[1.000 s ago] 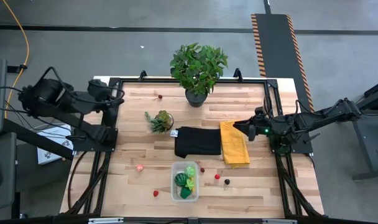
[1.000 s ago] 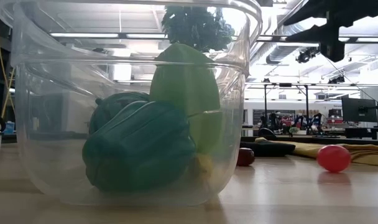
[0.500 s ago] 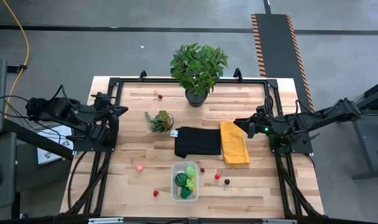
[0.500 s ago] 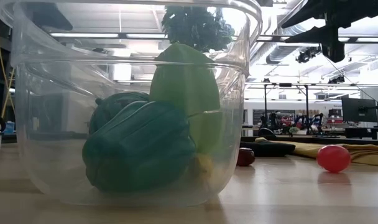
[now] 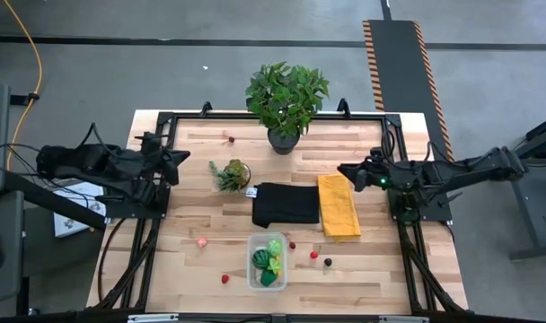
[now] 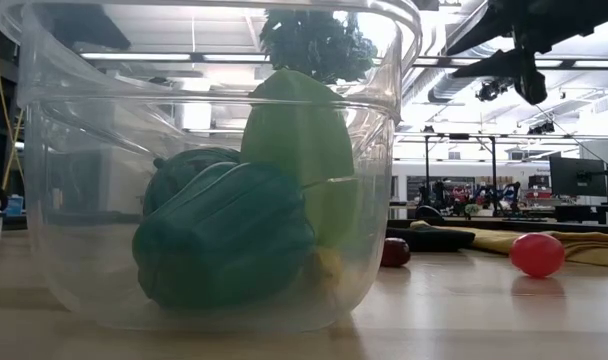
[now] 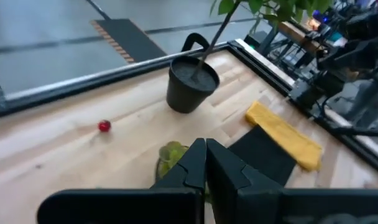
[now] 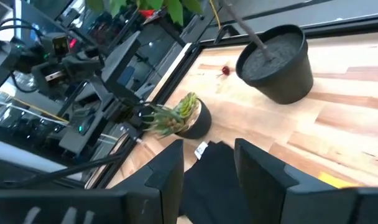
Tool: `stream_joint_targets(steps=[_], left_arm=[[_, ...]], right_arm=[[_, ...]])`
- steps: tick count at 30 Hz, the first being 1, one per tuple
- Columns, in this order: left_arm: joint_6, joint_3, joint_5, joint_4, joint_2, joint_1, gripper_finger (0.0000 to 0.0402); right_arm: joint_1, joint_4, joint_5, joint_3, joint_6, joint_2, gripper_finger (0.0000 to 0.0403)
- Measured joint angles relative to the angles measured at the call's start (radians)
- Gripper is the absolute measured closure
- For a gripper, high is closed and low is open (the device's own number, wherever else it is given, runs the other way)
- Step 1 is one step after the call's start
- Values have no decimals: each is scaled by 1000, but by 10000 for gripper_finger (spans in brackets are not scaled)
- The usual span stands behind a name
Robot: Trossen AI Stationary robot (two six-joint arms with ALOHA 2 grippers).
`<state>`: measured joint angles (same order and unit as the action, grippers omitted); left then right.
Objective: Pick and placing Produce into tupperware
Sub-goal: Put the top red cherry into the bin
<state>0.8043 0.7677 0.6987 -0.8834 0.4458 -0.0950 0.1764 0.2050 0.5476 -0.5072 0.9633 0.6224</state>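
Observation:
The robot's left gripper goes on reaching over open wood (image 5: pixel 206 144) until it opens near the red piece (image 5: pixel 231 139) beyond the succulent, because that red piece lies clear of the succulent's pot.
The clear tupperware (image 5: pixel 267 261) stands on its base near the table's near edge; in the low view it fills the picture (image 6: pixel 44 150). Inside lie a dark green pepper (image 6: pixel 224 235), a lime-green piece (image 6: pixel 299 140) and a yellow bit. Loose produce rests on the wood: a pink piece (image 5: pixel 201 241), red ones (image 5: pixel 224 279) (image 5: pixel 313 254) (image 5: pixel 231 139) and dark ones (image 5: pixel 327 262) (image 5: pixel 292 244). My left gripper (image 5: pixel 179 159) hovers shut at the table's left edge, beside the succulent. My right gripper (image 5: pixel 343 170) hovers open over the yellow cloth's far end.
A large potted plant (image 5: pixel 286 99) stands at the far edge, and a small succulent (image 5: pixel 233 173) left of centre. A black cloth (image 5: pixel 286 205) and a folded yellow cloth (image 5: pixel 339 206) lie side by side mid-table. Black frame rails run along both sides.
My left arm has stretched out and levelled, carrying its gripper toward the table's right, nearer the succulent. My right gripper has moved toward the far edge and slightly left, off the yellow cloth's middle. The produce and the tupperware have stayed put.

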Motion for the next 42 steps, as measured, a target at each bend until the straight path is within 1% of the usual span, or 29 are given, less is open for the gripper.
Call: stream_joint_targets(steps=[3, 5, 8, 10, 12, 15, 19, 22, 26, 28, 31, 33, 39, 42], left_arm=[[4, -56, -67, 100, 0, 71, 401], [-23, -100, -120, 181, 0, 125, 401], [-98, -149, -203, 301, 15, 220, 401], [-151, -157, -252, 339, 36, 294, 401], [-210, -156, -324, 380, 61, 377, 401], [-279, -156, -489, 425, 107, 520, 401], [-347, -156, -719, 436, 177, 717, 401], [-412, -156, -888, 486, 224, 864, 401], [-451, -156, -1073, 549, 281, 1056, 401], [-469, -156, -1138, 568, 320, 1135, 401], [-481, -151, -1196, 590, 382, 1224, 401], [-505, -137, -1202, 590, 427, 1258, 401], [-608, -63, -1180, 589, 553, 1266, 401], [-621, -21, -1144, 588, 608, 1264, 401]], right_arm=[[-33, 0, -31, 0, -20, 0, 269], [-55, 0, -62, 0, -38, 0, 269], [-85, 0, -109, 0, -56, 0, 269], [-101, 0, -136, 0, -56, 0, 269], [-113, 0, -157, 0, -63, 0, 269], [-126, 0, -183, 0, -66, 0, 269], [-131, 0, -184, 0, -57, 0, 269], [-131, 0, -184, 0, -56, 0, 269], [-131, 0, -184, 0, -47, 0, 269], [-131, 0, -179, 0, -39, 0, 269], [-131, 0, -162, 0, -36, 0, 269], [-131, 0, -150, 0, -27, 0, 269], [-131, 0, -130, 0, -20, 0, 269], [-131, 0, -130, 0, -18, 0, 269]])
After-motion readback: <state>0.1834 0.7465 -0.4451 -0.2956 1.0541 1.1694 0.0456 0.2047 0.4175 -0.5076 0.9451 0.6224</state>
